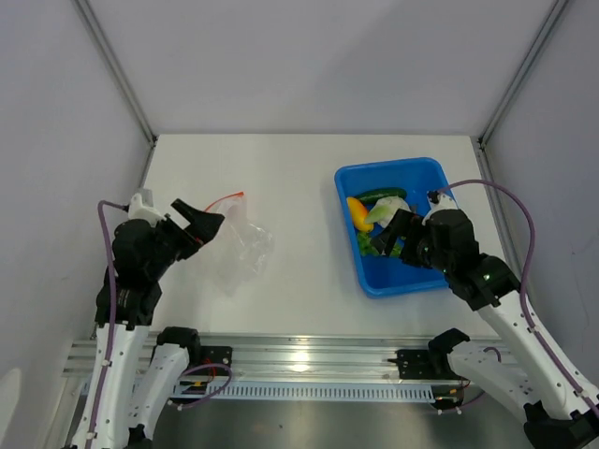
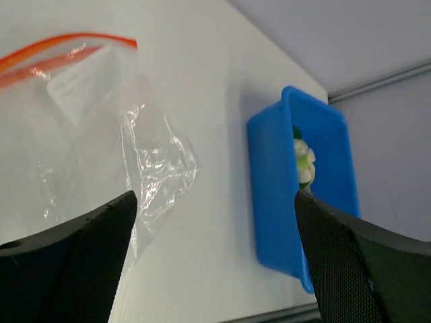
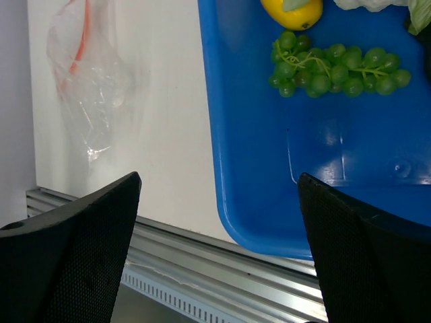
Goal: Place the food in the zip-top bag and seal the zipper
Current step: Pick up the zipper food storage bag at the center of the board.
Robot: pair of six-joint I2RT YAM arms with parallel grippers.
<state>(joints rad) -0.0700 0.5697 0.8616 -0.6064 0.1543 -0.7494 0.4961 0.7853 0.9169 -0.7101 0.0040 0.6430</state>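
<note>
The robot's right gripper has an open way from the blue tray to the clear bag's nearer edge (image 1: 269,239), so it should go on moving there until its fingers pinch that edge.
The clear zip-top bag (image 1: 239,245) lies crumpled on the table's left side, its orange-red zipper (image 1: 227,197) at the far end. The food sits in a blue tray (image 1: 402,286): a yellow-orange piece (image 1: 357,212), a long green piece (image 1: 379,195) and a white piece (image 1: 388,210). The right wrist view shows green grapes (image 3: 337,64) and the yellow-orange piece (image 3: 293,12). My left gripper (image 1: 201,224) hangs open and empty above the bag's left edge. My right gripper (image 1: 393,234) is open and empty over the tray's near half.
The blue tray (image 2: 273,195) stands right of centre, about a hand's width from the bag (image 2: 101,134). An aluminium rail (image 1: 299,360) runs along the near table edge. White walls enclose the table on the left, right and back.
</note>
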